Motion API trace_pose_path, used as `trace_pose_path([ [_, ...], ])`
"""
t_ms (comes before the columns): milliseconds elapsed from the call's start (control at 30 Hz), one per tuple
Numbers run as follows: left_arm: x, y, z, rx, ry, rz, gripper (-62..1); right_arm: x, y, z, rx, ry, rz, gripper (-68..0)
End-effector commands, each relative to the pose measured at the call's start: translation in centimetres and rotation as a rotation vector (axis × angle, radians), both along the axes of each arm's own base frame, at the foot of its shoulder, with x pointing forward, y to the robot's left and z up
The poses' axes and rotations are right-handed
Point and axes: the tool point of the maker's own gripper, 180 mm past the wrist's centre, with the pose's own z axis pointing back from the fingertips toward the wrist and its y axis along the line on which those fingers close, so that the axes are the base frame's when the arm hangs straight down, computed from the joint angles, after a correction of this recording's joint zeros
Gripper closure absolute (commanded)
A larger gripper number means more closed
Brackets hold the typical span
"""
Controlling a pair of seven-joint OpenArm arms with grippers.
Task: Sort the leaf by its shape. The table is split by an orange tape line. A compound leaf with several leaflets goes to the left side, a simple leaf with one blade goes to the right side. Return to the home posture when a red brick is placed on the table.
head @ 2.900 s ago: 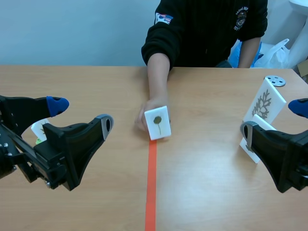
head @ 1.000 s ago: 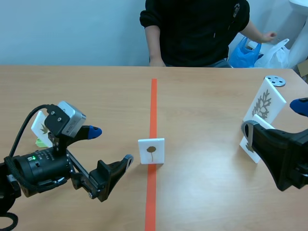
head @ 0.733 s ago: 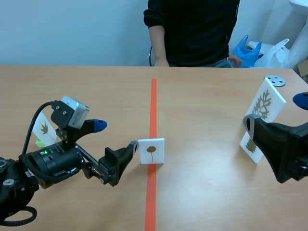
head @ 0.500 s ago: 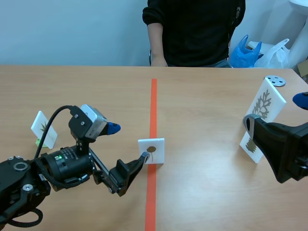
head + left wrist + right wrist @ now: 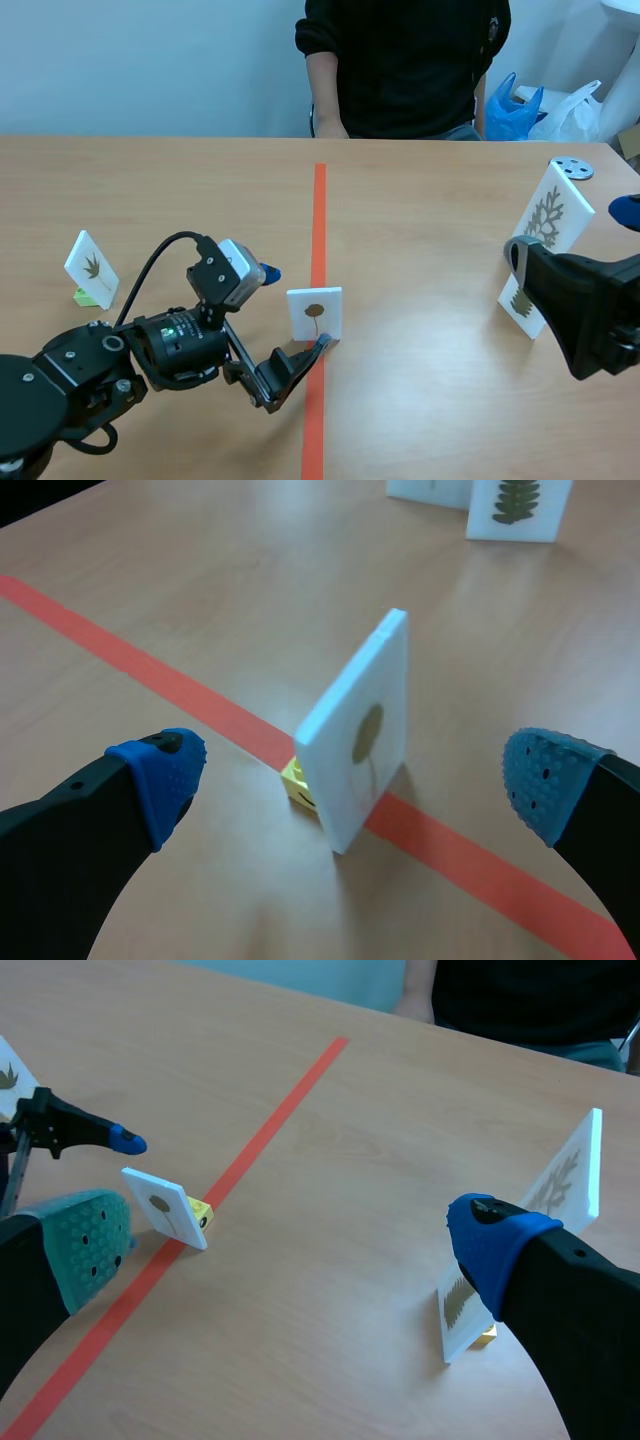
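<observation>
My gripper will bring the base along when I carry the card, since the yellow base (image 5: 298, 786) is tight against the back of the white card (image 5: 315, 314).
A white card (image 5: 314, 313) with one small single-blade leaf stands upright on a yellow base (image 5: 296, 781), right on the orange tape line (image 5: 319, 215). My left gripper (image 5: 293, 310) is open, low by the table, with one finger on each side of the card. In the left wrist view the card (image 5: 358, 742) stands at a slant between the blue pads (image 5: 162, 778), its leaf face showing, touching neither. My right gripper (image 5: 572, 240) is open at the right edge, far from this card (image 5: 165, 1206). In its own view the right gripper (image 5: 288, 1245) holds nothing.
A small leaf card (image 5: 92, 267) on a green base stands at the left. A tall card with a branched leaf (image 5: 547, 215) and a small fern-leaf card (image 5: 520, 303) stand at the right. A grey disc (image 5: 572, 168) lies behind them. A person (image 5: 400, 60) sits across the table.
The person set the card on the tape line and drew the hand back. My left arm swung right and low until its open fingers came around the card. The right arm barely moved.
</observation>
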Motion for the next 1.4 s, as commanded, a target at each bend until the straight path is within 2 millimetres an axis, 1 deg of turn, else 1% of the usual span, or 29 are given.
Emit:
trace_pose_path([
  [0,1.0,-0.8,1.7,-0.05,-0.047,-0.002,-62.3,0.3,0.2,0.9,0.014,-0.032,0.004,-67.9],
  [233,0.2,-2.8,1.0,-0.06,-0.036,-0.069,-62.3,0.6,0.2,1.3,0.014,-0.048,0.004,-67.9],
  [367,0.0,-3.7,0.8,-0.057,-0.033,-0.091,-62.3,0.7,0.2,1.4,0.014,-0.051,0.004,-67.9],
  [500,0.3,-3.9,0.5,-0.054,-0.029,-0.087,-62.3,0.7,0.2,1.4,0.014,-0.051,0.004,-67.9],
  [633,0.4,-3.8,0.5,-0.055,-0.029,-0.085,-58.2,0.7,0.2,1.4,0.014,-0.051,0.004,-67.9],
  [700,0.4,-3.8,0.5,-0.057,-0.03,-0.086,-57.5,0.7,0.2,1.4,0.014,-0.051,0.004,-67.9],
  [767,0.4,-3.8,0.5,-0.057,-0.03,-0.086,-52.0,0.7,0.2,1.4,0.014,-0.051,0.004,-67.9],
  [833,0.4,-3.8,0.6,-0.058,-0.031,-0.086,-43.2,0.7,0.2,1.4,0.014,-0.051,0.004,-67.9],
  [933,0.4,-3.9,0.8,-0.068,-0.037,-0.087,-28.1,0.7,0.2,1.4,0.015,-0.051,0.004,-67.9],
  [1000,0.4,-3.9,0.9,-0.075,-0.042,-0.087,-21.8,0.7,0.2,1.4,0.015,-0.051,0.004,-67.9],
  [1100,0.4,-3.9,0.9,-0.075,-0.042,-0.087,-16.7,0.7,0.2,1.4,0.015,-0.051,0.004,-67.9],
  [1267,0.4,-3.8,0.7,-0.067,-0.038,-0.085,-5.3,0.7,0.2,1.4,0.015,-0.051,0.004,-67.9],
  [1367,0.4,-3.6,0.7,-0.065,-0.039,-0.085,-4.6,0.7,0.2,1.4,0.015,-0.052,0.004,-67.9],
])
